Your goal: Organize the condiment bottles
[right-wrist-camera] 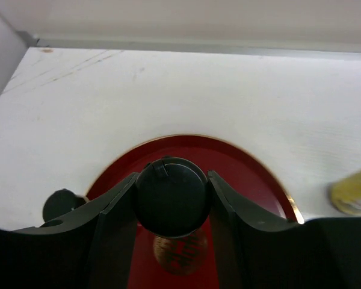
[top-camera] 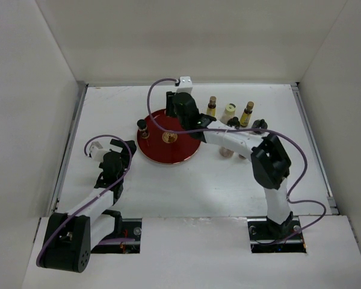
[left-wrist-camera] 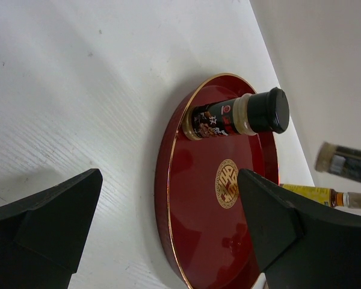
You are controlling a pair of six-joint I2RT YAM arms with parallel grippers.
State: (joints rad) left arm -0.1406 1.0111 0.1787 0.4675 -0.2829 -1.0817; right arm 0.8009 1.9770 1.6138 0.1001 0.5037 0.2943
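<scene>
My right gripper keeps moving the black-capped bottle point(right-wrist-camera: 171, 197), hanging upright, until its base meets the tray's free red bottom beside the dark bottle point(top-camera: 157, 127).
A round red tray point(top-camera: 168, 147) lies mid-table. On its left edge stands a dark bottle with a black cap point(top-camera: 143, 128), which also shows in the left wrist view point(left-wrist-camera: 237, 116). My right gripper point(top-camera: 171, 108) reaches over the tray's back part. In the right wrist view the right gripper point(right-wrist-camera: 172, 180) is shut on a black-capped bottle point(right-wrist-camera: 171, 195) above the red tray point(right-wrist-camera: 240, 156). My left gripper point(top-camera: 123, 147) waits open just left of the tray, its jaws empty point(left-wrist-camera: 168, 180). Three more bottles point(top-camera: 212, 106), point(top-camera: 228, 112), point(top-camera: 247, 114) stand behind the right arm.
Another small bottle point(top-camera: 227, 151) stands under the right forearm, and a dark one point(top-camera: 259, 124) beside it. White walls close in the table at the back and on both sides. The right arm's cable loops over the tray.
</scene>
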